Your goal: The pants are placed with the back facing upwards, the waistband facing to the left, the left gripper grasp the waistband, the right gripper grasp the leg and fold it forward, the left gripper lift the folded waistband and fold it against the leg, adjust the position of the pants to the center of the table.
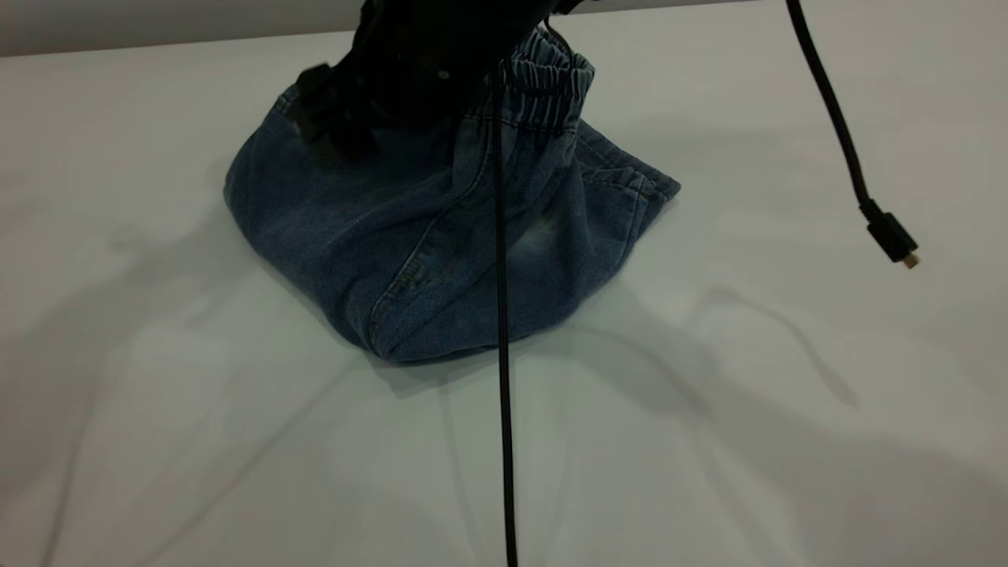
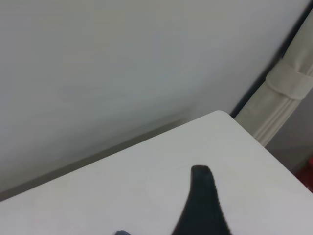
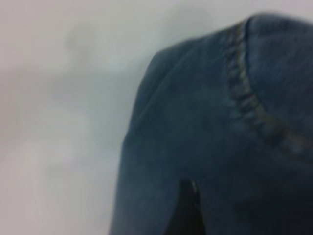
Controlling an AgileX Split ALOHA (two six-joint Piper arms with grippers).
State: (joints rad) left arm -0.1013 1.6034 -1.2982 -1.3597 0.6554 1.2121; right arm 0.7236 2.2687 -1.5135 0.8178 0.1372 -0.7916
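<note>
Next, my right gripper presses on the middle of the denim (image 1: 430, 213) and pulls the pants toward the center, because the folded pants are close to the table's far edge (image 1: 283, 39).
The pants (image 1: 441, 244) lie bunched and folded over on the white table (image 1: 157, 354). Their ruched waistband (image 1: 551, 79) stands raised at the far side, right beside my black right arm (image 1: 409, 63) that comes down over the denim. Stitched hems (image 1: 630, 185) stick out to the right, with a pale faded patch (image 1: 539, 236) below them. In the right wrist view, denim with a curved seam (image 3: 244, 93) fills the right part of the picture, with white table at the left, and my right gripper (image 3: 188, 205) is over the denim. The left wrist view shows one black part of my left gripper (image 2: 203, 205) over bare table (image 2: 122, 186).
A black cable (image 1: 502, 354) hangs down across the pants to the near edge. A second cable ends in a loose plug (image 1: 894, 240) above the table at the right. The table corner (image 2: 225, 115), a wall and a pale tied curtain (image 2: 283, 93) appear in the left wrist view.
</note>
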